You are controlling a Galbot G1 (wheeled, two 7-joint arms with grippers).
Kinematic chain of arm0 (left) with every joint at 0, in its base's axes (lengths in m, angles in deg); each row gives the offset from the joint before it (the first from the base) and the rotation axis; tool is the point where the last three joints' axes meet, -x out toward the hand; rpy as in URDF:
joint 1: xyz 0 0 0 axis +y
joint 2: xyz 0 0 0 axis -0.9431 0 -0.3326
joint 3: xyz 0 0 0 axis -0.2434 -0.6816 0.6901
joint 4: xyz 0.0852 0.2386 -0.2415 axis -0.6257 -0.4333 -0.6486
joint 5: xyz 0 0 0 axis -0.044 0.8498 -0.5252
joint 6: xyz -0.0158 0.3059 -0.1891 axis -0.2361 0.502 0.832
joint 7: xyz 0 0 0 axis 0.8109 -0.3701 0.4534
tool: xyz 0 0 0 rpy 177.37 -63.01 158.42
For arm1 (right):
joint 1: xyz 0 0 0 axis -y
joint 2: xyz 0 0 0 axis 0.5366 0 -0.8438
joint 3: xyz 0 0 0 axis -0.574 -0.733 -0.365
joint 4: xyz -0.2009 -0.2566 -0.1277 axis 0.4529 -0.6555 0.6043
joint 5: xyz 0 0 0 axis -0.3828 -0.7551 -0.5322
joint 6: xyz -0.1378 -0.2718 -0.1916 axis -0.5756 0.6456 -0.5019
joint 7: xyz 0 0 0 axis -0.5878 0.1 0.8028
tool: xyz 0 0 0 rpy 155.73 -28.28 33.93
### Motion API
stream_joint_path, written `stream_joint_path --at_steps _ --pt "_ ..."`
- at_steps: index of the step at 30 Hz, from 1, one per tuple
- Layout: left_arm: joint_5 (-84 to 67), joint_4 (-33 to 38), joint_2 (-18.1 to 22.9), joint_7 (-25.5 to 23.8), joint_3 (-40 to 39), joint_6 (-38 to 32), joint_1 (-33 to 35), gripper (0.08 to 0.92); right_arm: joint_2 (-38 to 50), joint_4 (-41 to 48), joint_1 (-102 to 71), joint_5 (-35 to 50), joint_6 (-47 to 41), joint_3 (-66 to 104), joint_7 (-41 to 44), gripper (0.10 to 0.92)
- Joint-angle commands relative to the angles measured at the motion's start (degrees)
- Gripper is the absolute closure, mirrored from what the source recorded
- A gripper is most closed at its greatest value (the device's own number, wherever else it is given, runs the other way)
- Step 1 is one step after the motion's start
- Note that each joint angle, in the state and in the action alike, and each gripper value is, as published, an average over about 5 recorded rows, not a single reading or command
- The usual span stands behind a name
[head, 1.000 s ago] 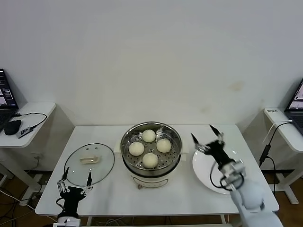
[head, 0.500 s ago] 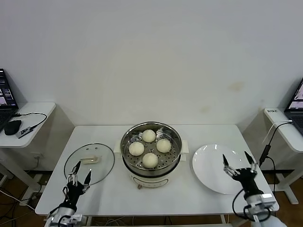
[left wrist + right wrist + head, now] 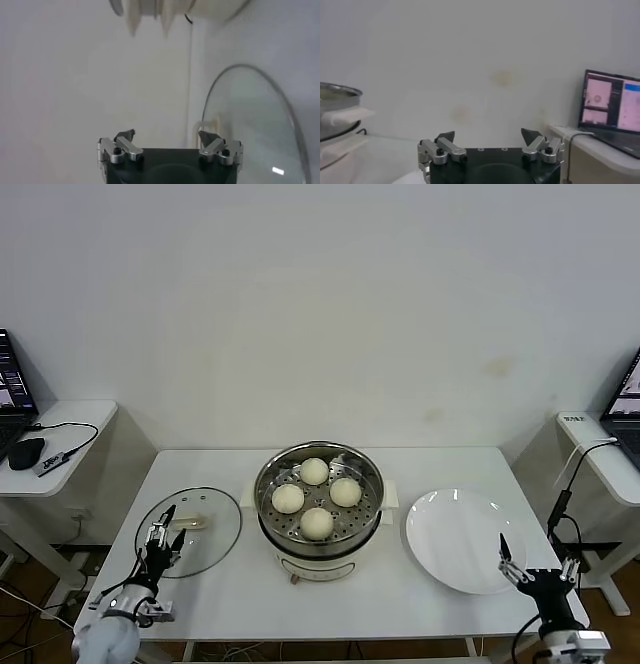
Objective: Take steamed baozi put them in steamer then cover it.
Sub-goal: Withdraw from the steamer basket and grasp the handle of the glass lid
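The baozi are low inside the steamer's rim (image 3: 318, 444). The glass cover (image 3: 212, 532) will come to rest flat above them when I let it down by its handle.
Four cream-white baozi (image 3: 317, 496) sit on the perforated tray inside the steel steamer (image 3: 365, 527) at the table's middle. The glass cover (image 3: 212, 539) with its cream handle (image 3: 189, 522) lies flat on the table left of the steamer; it also shows in the left wrist view (image 3: 250, 130). My left gripper (image 3: 166, 526) is open and empty, over the cover's front-left edge, near the handle. My right gripper (image 3: 540, 552) is open and empty, well above the table's front right edge, beside the white plate (image 3: 460, 539).
The steamer's cream base (image 3: 210, 7) shows far off in the left wrist view. Side desks with laptops stand at both sides (image 3: 15, 399) (image 3: 612, 102). A cable hangs at the right (image 3: 565, 499).
My right gripper has drawn back from over the plate to the table's front right edge. My left gripper has moved forward onto the cover's front-left edge. The baozi and the cover have not moved.
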Motion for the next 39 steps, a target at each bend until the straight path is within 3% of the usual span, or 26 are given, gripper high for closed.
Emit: stream_joint_path --at_steps 1,18,31,34,39 --pt "3.2 -9.3 -1.9 -1.4 -1.4 -0.2 -8.0 0.177 -2.7 -1.6 -2.3 -1.2 0.5 1.2 -0.2 0.203" --pt "2.6 -15.4 -0.5 -3.1 -3.9 -0.2 -16.5 0.177 -4.0 -0.8 -1.7 -2.5 0.5 0.6 0.0 0.203" --pt "0.5 -17.6 0.3 -3.7 -4.6 -0.5 -17.8 0.18 -4.5 0.3 -1.0 -3.2 0.6 0.2 0.0 0.203" --pt "0.4 -17.7 0.4 -3.7 -4.6 -0.7 -17.4 0.213 -4.6 0.2 -1.0 -3.3 0.5 0.1 0.0 0.203" --pt "0.4 -18.0 0.7 -2.8 -4.4 -1.0 -16.8 0.34 -4.6 0.0 -1.1 -3.3 0.7 -0.1 0.0 0.203"
